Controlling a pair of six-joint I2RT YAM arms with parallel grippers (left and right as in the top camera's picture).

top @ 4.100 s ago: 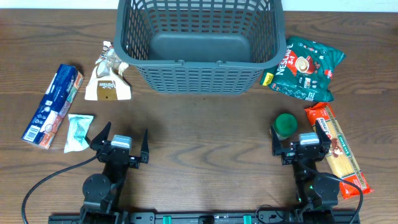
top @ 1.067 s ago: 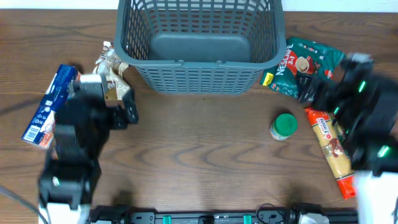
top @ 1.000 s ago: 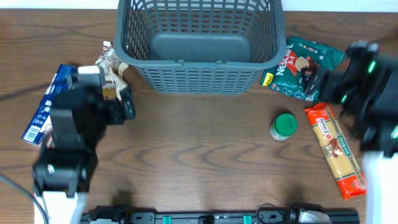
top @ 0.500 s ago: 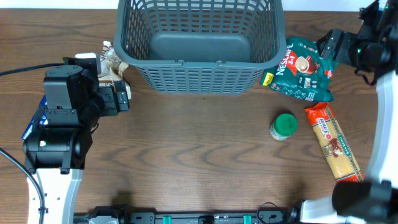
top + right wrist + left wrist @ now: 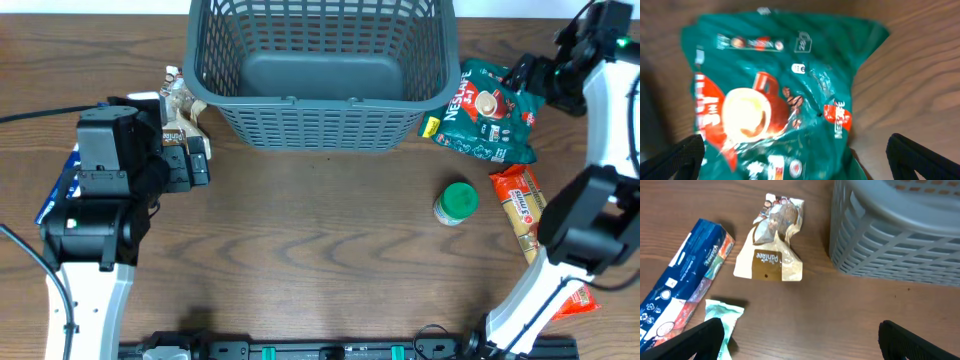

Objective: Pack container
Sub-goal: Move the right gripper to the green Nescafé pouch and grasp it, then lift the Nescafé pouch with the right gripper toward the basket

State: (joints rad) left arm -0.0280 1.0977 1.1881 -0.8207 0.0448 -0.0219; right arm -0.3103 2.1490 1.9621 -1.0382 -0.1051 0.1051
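I should keep moving my right gripper down until the fingers pinch the packet [image 5: 508, 110], because the gripper is open above the green coffee packet's end [image 5: 526, 108] and clear of the container.
The container, a large dark grey slotted basket [image 5: 320, 100], stands at the back centre with nothing in it; its corner shows in the left wrist view [image 5: 900, 235]. My left gripper [image 5: 187, 162] [image 5: 800, 345] is open and holds nothing, hovering over bare table just right of a tan snack packet [image 5: 771, 245], a blue packet [image 5: 685, 285] and a mint packet [image 5: 722, 317]. My right gripper [image 5: 545, 80] [image 5: 800, 160] is open, above a green coffee packet [image 5: 490, 110] [image 5: 775, 100] right of the basket.
A green-lidded jar [image 5: 457, 203] stands on the table right of centre. An orange pasta packet [image 5: 530, 215] lies beside it, partly under my right arm. My left arm covers most of the blue packet [image 5: 60, 190] in the overhead view.
Both arms have left the front edge. The left has gone up to the packets on the left. The right has swung to the far right over the green coffee packet.
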